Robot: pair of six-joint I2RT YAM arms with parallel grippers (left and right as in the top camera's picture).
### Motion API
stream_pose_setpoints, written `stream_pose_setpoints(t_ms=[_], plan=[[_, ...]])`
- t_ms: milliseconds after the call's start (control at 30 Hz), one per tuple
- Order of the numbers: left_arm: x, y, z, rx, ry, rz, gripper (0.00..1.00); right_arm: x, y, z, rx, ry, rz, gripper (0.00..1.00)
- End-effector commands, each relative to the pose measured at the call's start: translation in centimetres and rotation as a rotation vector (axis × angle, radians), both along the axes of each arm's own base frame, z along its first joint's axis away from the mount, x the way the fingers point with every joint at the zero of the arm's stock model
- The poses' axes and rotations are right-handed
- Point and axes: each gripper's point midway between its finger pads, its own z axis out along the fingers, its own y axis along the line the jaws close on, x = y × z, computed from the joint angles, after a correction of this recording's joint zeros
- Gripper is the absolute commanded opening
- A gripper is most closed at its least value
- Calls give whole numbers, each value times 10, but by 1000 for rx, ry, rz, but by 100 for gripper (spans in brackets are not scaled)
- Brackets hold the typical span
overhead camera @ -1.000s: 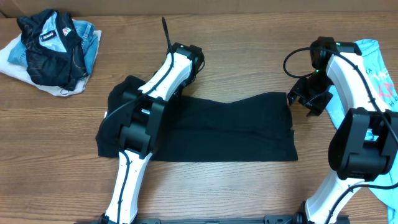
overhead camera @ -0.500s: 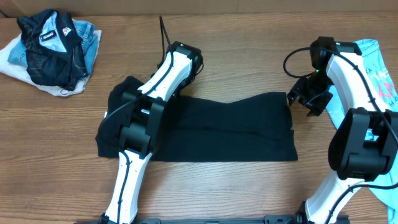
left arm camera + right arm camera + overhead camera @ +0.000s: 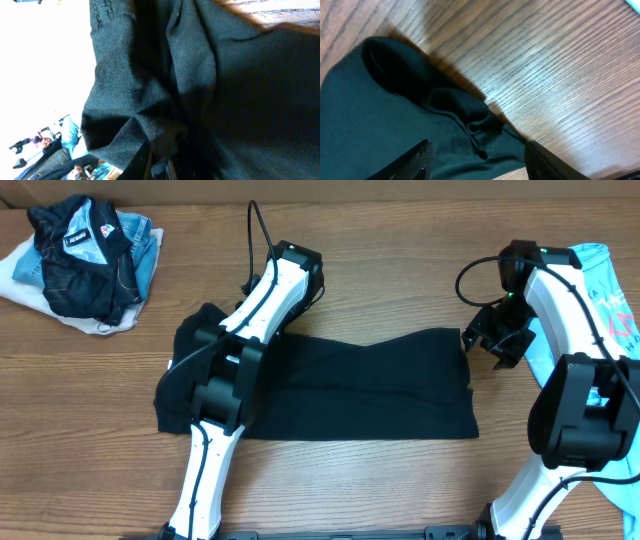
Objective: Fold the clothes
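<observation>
The black trousers' bunched end [image 3: 186, 366] hangs from my left gripper, so I should lay it out and retake it while my right gripper takes the opposite corner [image 3: 456, 344].
The black trousers [image 3: 380, 385] lie as a wide folded band across the middle of the table. My left gripper [image 3: 300, 292] is at their far left edge, shut on a pinch of the black fabric. In the left wrist view the cloth [image 3: 150, 75] fills the middle and right of the frame and is bunched between my gripper's [image 3: 159, 167] jaws. My right gripper [image 3: 497, 345] is at the trousers' far right corner, open. In the right wrist view its fingers [image 3: 415, 160] straddle the wrinkled black corner [image 3: 380, 110]. The light-blue printed tee [image 3: 600, 270] lies at the right edge, partly under the right arm.
A pile of dark and denim clothes [image 3: 85, 260] on white cloth sits at the far left corner. The wooden table [image 3: 380, 480] shows bare in front of the trousers. The left arm's elbow [image 3: 215, 375] lies over the trousers' left end.
My left gripper has moved a little toward the far side with the black fabric still pinched; its cable has swung left. The right arm has not moved.
</observation>
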Motion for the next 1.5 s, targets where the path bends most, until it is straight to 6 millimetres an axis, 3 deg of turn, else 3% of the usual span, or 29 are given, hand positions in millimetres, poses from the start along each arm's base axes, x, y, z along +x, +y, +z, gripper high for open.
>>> stream_pose_setpoints(t_ms=[0,100,233,433,533,767,1067,1467], plan=[[4,2,18,-53,-71,63,10,-3,-3,8,-10,-12,-3,63],[1,3,21,-108,-58,92,6,-6,-2,9,-9,0,-3,62],[0,8,43,-180,-101,128,5,-9,-2,10,-8,15,-3,60],[-7,-2,77,-328,-136,119,10,-10,-2,10,-6,20,-4,60],[-12,-8,83,-380,-124,103,14,-11,-1,10,-3,23,-4,60],[-34,-5,62,-374,-7,112,14,-17,-1,11,-1,47,-4,59],[-68,39,34,-268,127,223,13,-17,0,11,0,47,-4,58],[-71,73,33,-285,158,273,44,-15,5,11,26,39,-8,58]])
